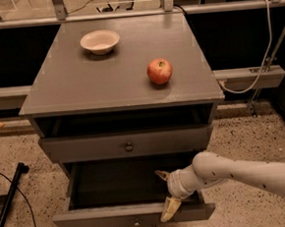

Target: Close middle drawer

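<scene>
The middle drawer's box (153, 180) has one finger of my gripper inside it, so next I lift clear and go around to the front panel's outer side (188, 214) before I push.
The middle drawer (92, 220) is pulled far out at the bottom of the grey cabinet, its dark box open to view and its small knob (136, 223) at the lower edge of the front. My gripper (166, 192) is at the drawer's right part, open. One finger (162, 175) reaches into the box and the other (170, 209) hangs over the front panel. The white arm (245, 171) comes in from the right. The uppermost drawer (86, 148) with its knob (129, 147) stands slightly out. The lowest drawer is hidden.
A red apple (159, 71) and a white bowl (100, 41) sit on the cabinet top (71, 86). A black stand leg (11, 204) and a cable lie on the speckled floor at the left. A rail runs behind the cabinet.
</scene>
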`<state>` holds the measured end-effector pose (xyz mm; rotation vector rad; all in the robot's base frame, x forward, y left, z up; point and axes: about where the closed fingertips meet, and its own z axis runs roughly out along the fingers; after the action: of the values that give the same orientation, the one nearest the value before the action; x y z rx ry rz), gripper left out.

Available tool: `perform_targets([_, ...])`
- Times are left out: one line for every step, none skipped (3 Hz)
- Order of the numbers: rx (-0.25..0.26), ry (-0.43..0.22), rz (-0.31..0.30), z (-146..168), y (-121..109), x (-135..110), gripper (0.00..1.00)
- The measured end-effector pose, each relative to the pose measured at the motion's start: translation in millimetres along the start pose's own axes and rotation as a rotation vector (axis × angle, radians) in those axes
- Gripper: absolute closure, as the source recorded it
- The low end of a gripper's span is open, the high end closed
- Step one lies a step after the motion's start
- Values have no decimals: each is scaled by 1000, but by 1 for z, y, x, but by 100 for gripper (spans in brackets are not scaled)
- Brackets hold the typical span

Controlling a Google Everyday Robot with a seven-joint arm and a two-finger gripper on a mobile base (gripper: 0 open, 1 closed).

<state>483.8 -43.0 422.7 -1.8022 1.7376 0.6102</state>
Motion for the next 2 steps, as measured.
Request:
perform_targets([-1,4,40,-12,29,10,0])
perform_targets([23,-19,38,-32,45,5,0])
